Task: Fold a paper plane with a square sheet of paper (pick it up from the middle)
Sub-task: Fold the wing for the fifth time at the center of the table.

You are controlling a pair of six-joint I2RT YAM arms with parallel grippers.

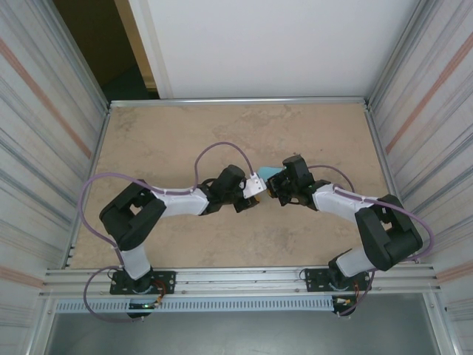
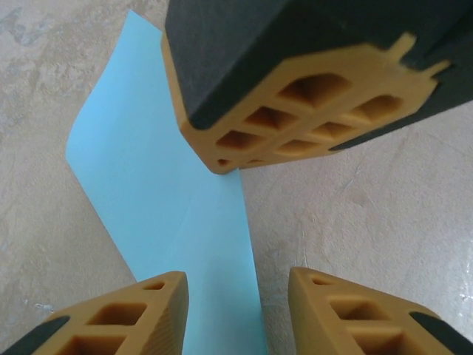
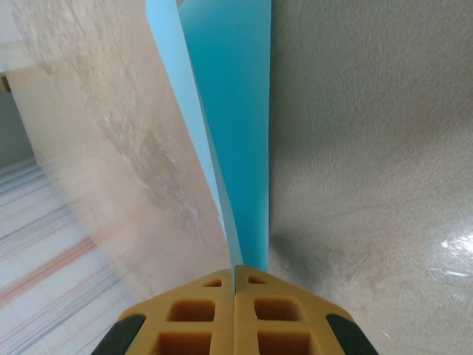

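Observation:
The paper's layers are pinched together in my right gripper, so my left gripper should close on the paper's end and turn the paper while my right gripper opens.
The light-blue sheet of paper is folded into a narrow layered strip and held up between the two arms at the table's middle. My right gripper is shut on its near end, and the folded layers fan away from the fingertips. My left gripper faces it from the left, jaws apart. The paper runs into the gap between them, its right edge inside the gap and not pinched. The right gripper's orange fingers show at the top of the left wrist view. From above, left gripper and right gripper almost meet.
The beige stone-patterned table is bare around the arms. Metal rails and ribbed side walls bound it. Purple cables loop over both arms.

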